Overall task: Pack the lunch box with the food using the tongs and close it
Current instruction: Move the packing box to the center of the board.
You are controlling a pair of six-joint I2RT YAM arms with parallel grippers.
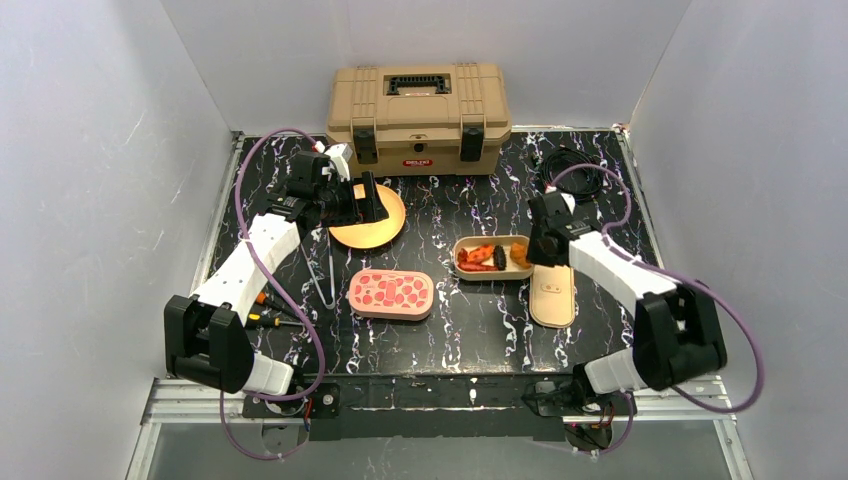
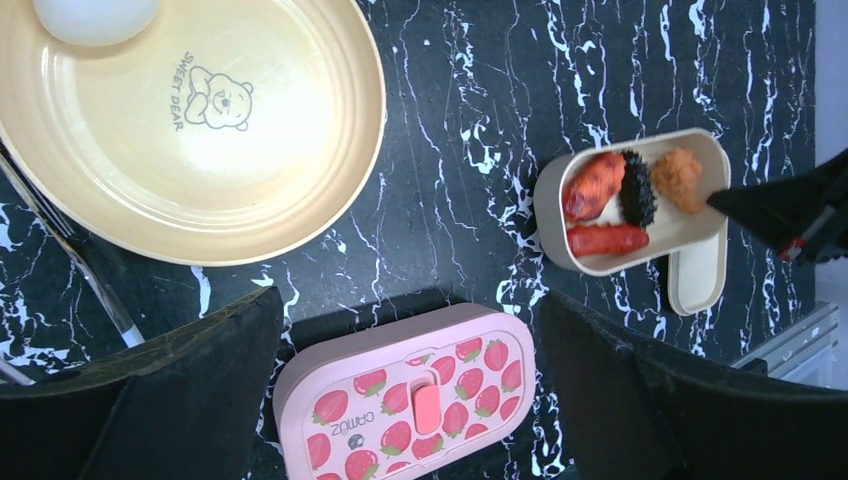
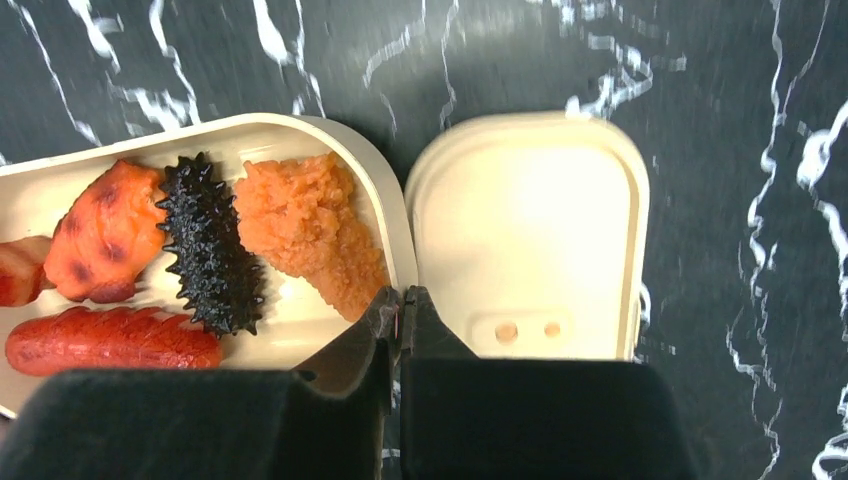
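Observation:
The space (image 1: 468, 303) beside the pink lunch box (image 1: 425, 293) is open, so my right gripper keeps moving the beige lunch box by its rim until it is up against the pink one.
The beige lunch box (image 1: 490, 243) (image 3: 385, 215) lies open with food in it: an orange-red chunk (image 3: 100, 235), a black spiky piece (image 3: 210, 250), an orange crumbed piece (image 3: 310, 230) and a red sausage (image 3: 110, 340). My right gripper (image 3: 402, 298) (image 1: 537, 250) is shut on the box's right rim, one finger inside and one outside. A white egg (image 2: 95, 15) sits on the tan plate (image 2: 300, 190) (image 1: 390, 228). The metal tongs (image 1: 323, 268) (image 2: 90, 280) lie left of the plate. My left gripper (image 2: 410, 300) (image 1: 370, 200) hangs open over the plate's edge, holding nothing.
A beige inner lid (image 1: 552, 292) (image 3: 530, 230) lies right of the box. A pink strawberry-printed lunch box sits at the middle front. A tan toolbox (image 1: 418, 118) stands at the back. Screwdrivers (image 1: 272, 310) lie near the left arm, a black cable (image 1: 575, 170) at the back right.

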